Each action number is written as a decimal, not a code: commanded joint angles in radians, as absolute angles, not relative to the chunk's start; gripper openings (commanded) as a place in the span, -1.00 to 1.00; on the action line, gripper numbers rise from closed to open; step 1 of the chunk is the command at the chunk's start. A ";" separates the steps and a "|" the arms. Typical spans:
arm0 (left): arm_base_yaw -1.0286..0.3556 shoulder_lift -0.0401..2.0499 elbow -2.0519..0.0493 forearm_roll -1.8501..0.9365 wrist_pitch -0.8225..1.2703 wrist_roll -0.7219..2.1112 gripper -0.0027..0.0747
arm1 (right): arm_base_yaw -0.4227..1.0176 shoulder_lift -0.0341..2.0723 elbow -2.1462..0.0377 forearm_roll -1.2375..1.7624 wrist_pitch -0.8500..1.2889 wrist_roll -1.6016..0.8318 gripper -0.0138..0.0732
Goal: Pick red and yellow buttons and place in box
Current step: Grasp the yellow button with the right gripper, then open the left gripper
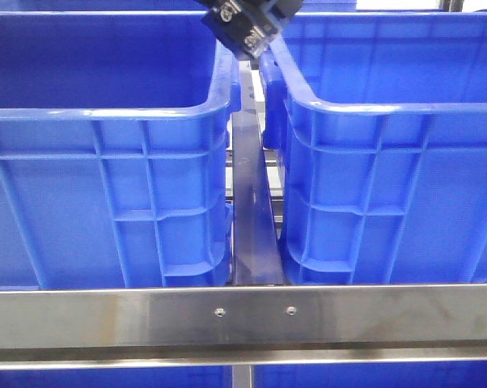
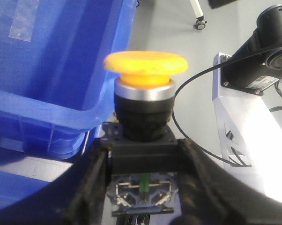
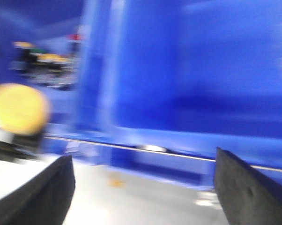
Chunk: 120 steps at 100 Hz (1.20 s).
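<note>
I expect the yellow button (image 3: pixel 20 108) to stand cap up when I put it down, because the small parts in the crate (image 3: pixel 51 65) stand upright with coloured tops.
My left gripper (image 2: pixel 143 154) is shut on the black body of a yellow button (image 2: pixel 145 63), with its domed cap pointing away from the wrist. In the front view the held switch block (image 1: pixel 245 31) hangs at the top edge, above the gap between the two blue crates (image 1: pixel 106 145) (image 1: pixel 389 162). I cannot tell which crate is the box. The right wrist view is blurred. My right gripper (image 3: pixel 143 159) is open and holds nothing, facing a blue crate wall (image 3: pixel 188 70), with the yellow button (image 3: pixel 19 108) off to one side. A blurred red speck (image 3: pixel 75 36) shows among distant parts.
A steel rail (image 1: pixel 251 218) runs between the crates, and a steel crossbar (image 1: pixel 243 315) spans the front. A black cable (image 2: pixel 197 136) and a white machine column (image 2: pixel 244 122) stand beside the held button. Several blurred small parts (image 3: pixel 47 61) lie inside a crate.
</note>
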<state>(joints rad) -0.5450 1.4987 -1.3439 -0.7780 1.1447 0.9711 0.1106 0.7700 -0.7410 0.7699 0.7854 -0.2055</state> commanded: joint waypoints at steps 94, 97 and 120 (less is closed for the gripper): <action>-0.553 1.456 -1.376 -0.847 1.136 0.971 -0.97 | 0.295 1.141 -0.869 1.331 0.818 -0.511 0.74; -0.553 1.456 -1.376 -0.847 1.136 0.971 -0.97 | 0.298 1.142 -0.869 1.334 0.811 -0.513 0.71; -0.553 1.456 -1.376 -0.847 1.136 0.971 -0.97 | 0.304 1.142 -0.869 1.351 0.789 -0.513 -0.10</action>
